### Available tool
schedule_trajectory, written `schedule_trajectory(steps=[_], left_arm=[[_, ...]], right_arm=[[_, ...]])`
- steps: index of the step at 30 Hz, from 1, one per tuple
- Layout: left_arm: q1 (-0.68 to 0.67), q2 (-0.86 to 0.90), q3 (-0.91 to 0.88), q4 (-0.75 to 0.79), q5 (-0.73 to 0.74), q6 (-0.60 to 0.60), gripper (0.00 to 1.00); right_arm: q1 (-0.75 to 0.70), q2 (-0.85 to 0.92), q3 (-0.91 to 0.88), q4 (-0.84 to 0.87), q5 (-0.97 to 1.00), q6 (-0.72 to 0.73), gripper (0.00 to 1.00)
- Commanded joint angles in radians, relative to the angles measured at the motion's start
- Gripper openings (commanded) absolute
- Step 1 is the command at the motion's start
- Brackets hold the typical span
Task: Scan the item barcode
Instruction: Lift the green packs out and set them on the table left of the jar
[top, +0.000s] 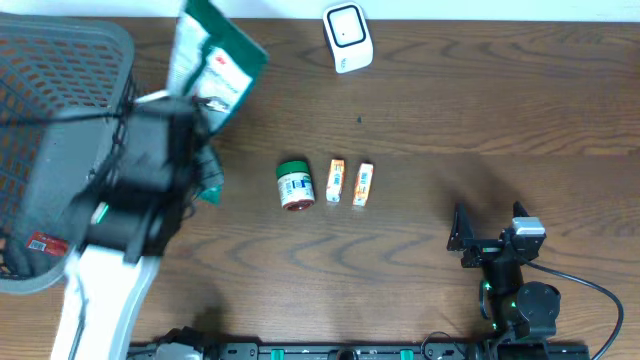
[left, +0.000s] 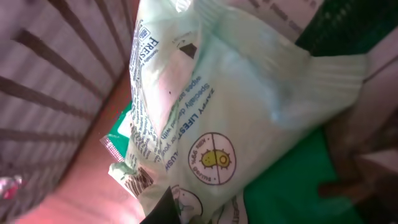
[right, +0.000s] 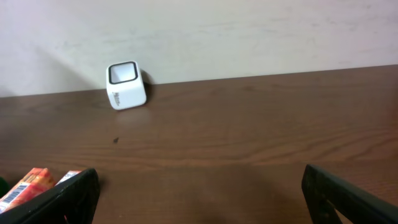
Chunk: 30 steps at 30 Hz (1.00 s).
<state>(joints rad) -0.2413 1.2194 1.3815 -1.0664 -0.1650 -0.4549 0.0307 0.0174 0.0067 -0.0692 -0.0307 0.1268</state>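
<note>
The wood between the basket and the green-capped jar is free, so my left gripper should next bring the wipes packet down there until it is flat.
My left gripper is raised above the table's left side, shut on a pale green and white wipes packet that stands up and leans toward the back. In the left wrist view the packet fills the frame, one dark fingertip shows against its lower edge, and a barcode sits on the crimped end at lower left. The white scanner stands at the back centre, to the right of the packet. My right gripper rests open at the front right, with nothing between its fingers.
A dark mesh basket takes up the far left. A green-capped jar and two small orange boxes lie in a row at mid-table. The scanner stands by the back wall.
</note>
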Motion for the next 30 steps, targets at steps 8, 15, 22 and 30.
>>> schedule_trajectory(steps=[8, 15, 22, 30], left_arm=[[-0.003, 0.5, 0.01, -0.026, 0.106, -0.181, 0.08], [-0.003, 0.707, 0.01, -0.018, 0.174, -0.195, 0.07], [-0.003, 0.749, 0.01, -0.006, 0.181, -0.194, 0.68], [0.005, 0.641, 0.06, -0.006, 0.18, -0.18, 0.73]], right_arm=[[0.008, -0.004, -0.002, -0.003, -0.004, 0.014, 0.99], [0.008, -0.004, -0.002, -0.003, -0.004, 0.014, 0.99], [0.008, -0.004, -0.002, -0.003, -0.004, 0.014, 0.99], [0.008, -0.004, -0.002, -0.003, -0.004, 0.014, 0.99]])
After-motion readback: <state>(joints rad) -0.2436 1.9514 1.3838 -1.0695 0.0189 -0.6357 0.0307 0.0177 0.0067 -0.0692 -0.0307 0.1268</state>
